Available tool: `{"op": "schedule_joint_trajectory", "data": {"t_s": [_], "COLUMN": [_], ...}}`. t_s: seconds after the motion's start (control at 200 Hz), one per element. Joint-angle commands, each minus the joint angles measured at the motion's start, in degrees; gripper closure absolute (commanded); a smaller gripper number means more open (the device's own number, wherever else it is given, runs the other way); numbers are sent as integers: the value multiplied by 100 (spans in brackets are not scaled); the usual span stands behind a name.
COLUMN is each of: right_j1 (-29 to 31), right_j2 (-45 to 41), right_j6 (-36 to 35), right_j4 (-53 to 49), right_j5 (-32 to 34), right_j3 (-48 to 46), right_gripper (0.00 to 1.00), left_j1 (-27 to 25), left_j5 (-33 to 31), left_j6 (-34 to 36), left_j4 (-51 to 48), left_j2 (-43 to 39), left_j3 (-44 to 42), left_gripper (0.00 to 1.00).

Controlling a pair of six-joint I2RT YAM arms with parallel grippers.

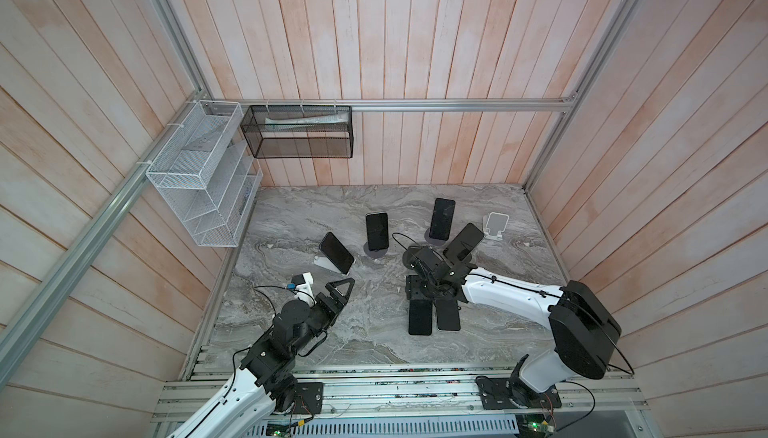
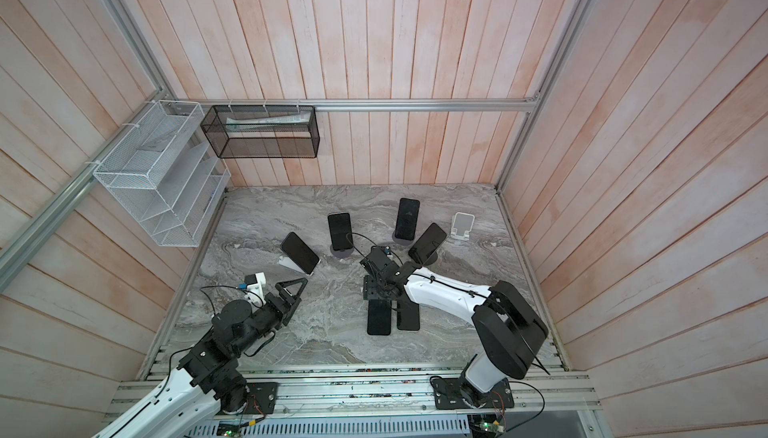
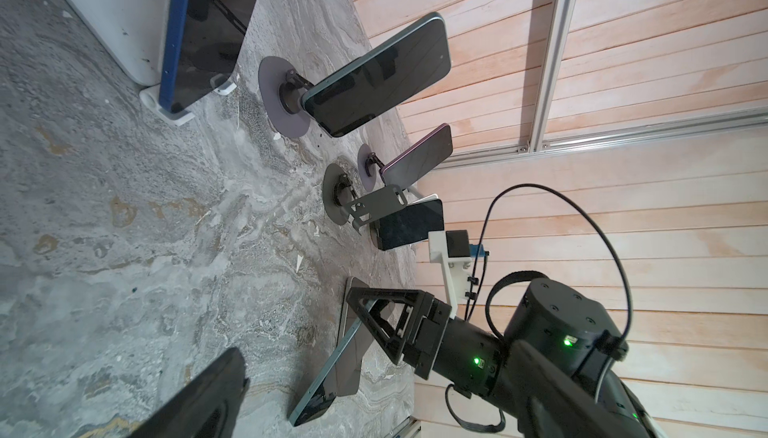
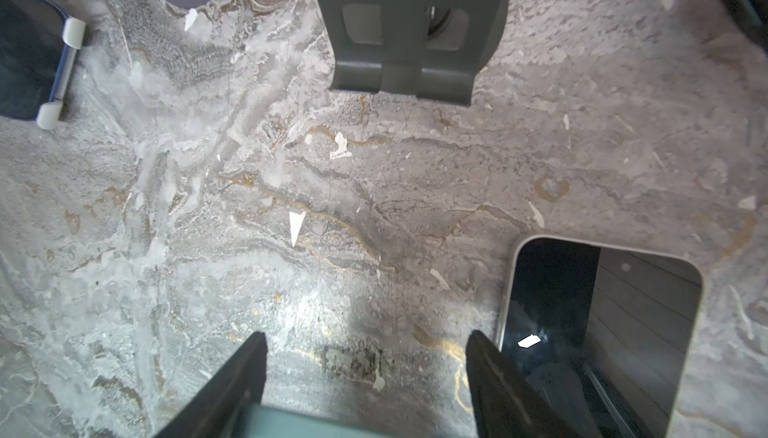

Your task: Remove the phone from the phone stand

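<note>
The teal-edged phone (image 1: 420, 318) is tilted over open marble (image 4: 372, 350), right beside the other phone. My right gripper should go on lowering the end it holds until the teal-edged phone lies flat.
My right gripper (image 4: 368, 373) is shut across the width of a teal-edged phone (image 4: 299, 423); in both top views this phone (image 1: 419, 319) reaches toward the table's front. Seen from the left wrist, it (image 3: 332, 373) hangs tilted, low over the marble. I cannot tell whether its lower end touches. Just ahead of the gripper stands an empty dark phone stand (image 4: 403, 28) on a round base (image 3: 334, 199). My left gripper (image 1: 338, 284) hovers open with nothing in it at the front left.
Another phone (image 1: 448, 316) lies flat beside the held one. Phones on stands sit behind: one on a white stand (image 1: 336, 253), and three on round bases (image 1: 377, 231), (image 1: 441, 219), (image 1: 463, 242). An empty white stand (image 1: 496, 226) is at the back right. Wire baskets (image 1: 199, 174) hang on the left wall.
</note>
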Motion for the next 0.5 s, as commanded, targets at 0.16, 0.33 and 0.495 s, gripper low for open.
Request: {"op": "schedule_joint_trajectory", "data": {"t_s": [0.16,0.33,0.495], "right_j1": [-135,-138,-68], "right_j2": [358,357,489], "right_j6": [-186,-53,-5], "right_j4": [355,524,467], "right_j5": [-77,148,432], "right_j3": [-102,-255,-204], "right_gripper": [43,43,42], "left_j1": [31,32,32], "left_j5": [-75,-166,-237], "left_j6": [-51,-66,-200], "left_j4": [281,188,112], "left_j2": [280,325,281], "left_j3": [129,182,121], "left_gripper": [0,0,0]}}
